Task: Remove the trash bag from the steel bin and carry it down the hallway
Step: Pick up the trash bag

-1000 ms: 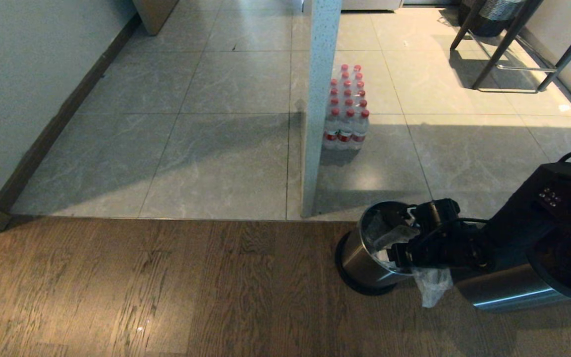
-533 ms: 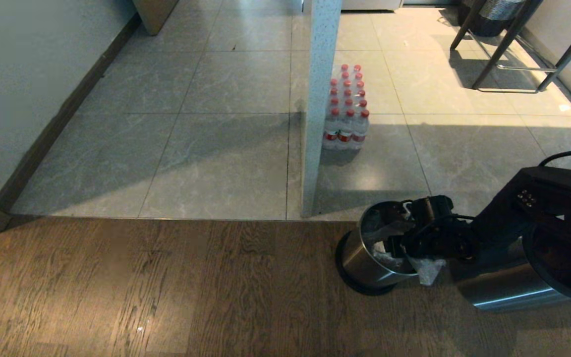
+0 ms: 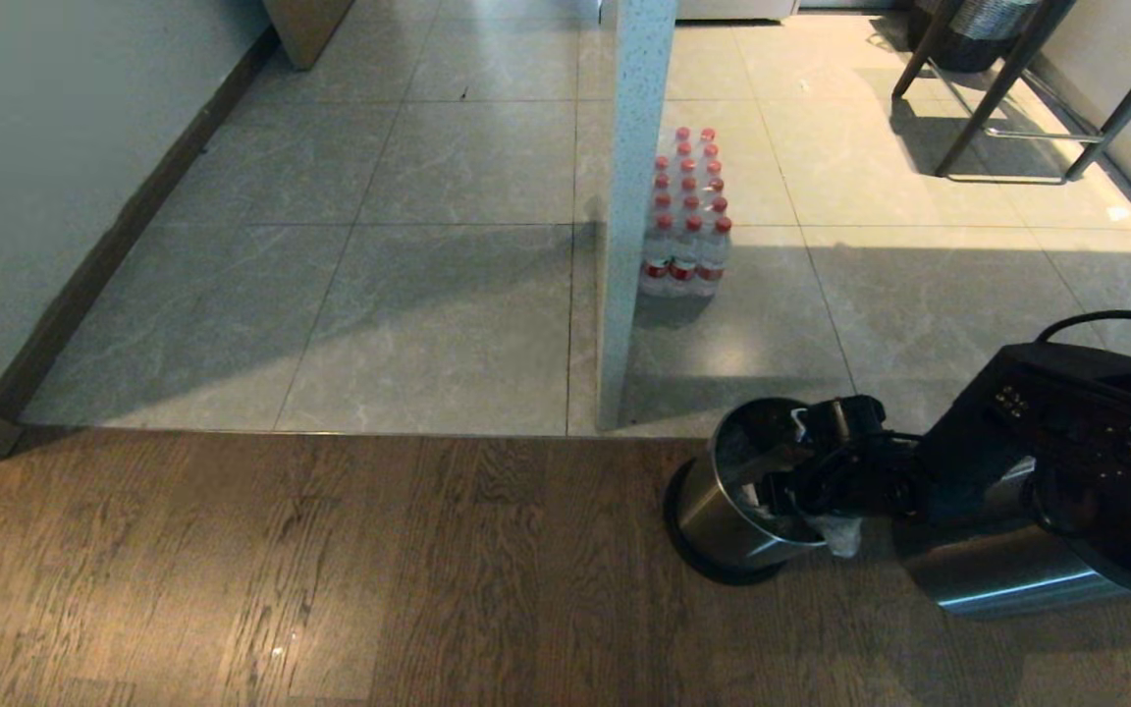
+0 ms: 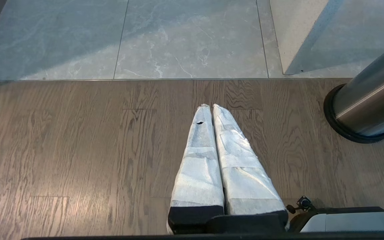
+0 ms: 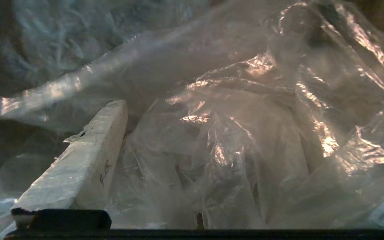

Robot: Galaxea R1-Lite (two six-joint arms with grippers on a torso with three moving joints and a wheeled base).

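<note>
The trash bag has loose folds of film crumpled in the bin's opening, so I expect it to come out long and still trail into the bin when I pull.
The steel bin stands on the wood floor, just short of the tiled hallway. A clear, crumpled trash bag lines it, and a flap of the bag hangs over the near rim. My right gripper reaches down into the bin's mouth and is open. One white-wrapped finger shows against the plastic; bag film fills the gap and hides the other finger. My left gripper is shut and empty, hovering over the wood floor left of the bin.
A white pillar rises just behind the bin, with a pack of red-capped water bottles beside it. A larger steel container sits under my right arm. Stool legs stand at the far right, and a wall with dark skirting at the left.
My right arm has dropped and pushed the gripper further into the bin. The bag flap hanging over the rim has grown shorter. The left arm has not moved.
</note>
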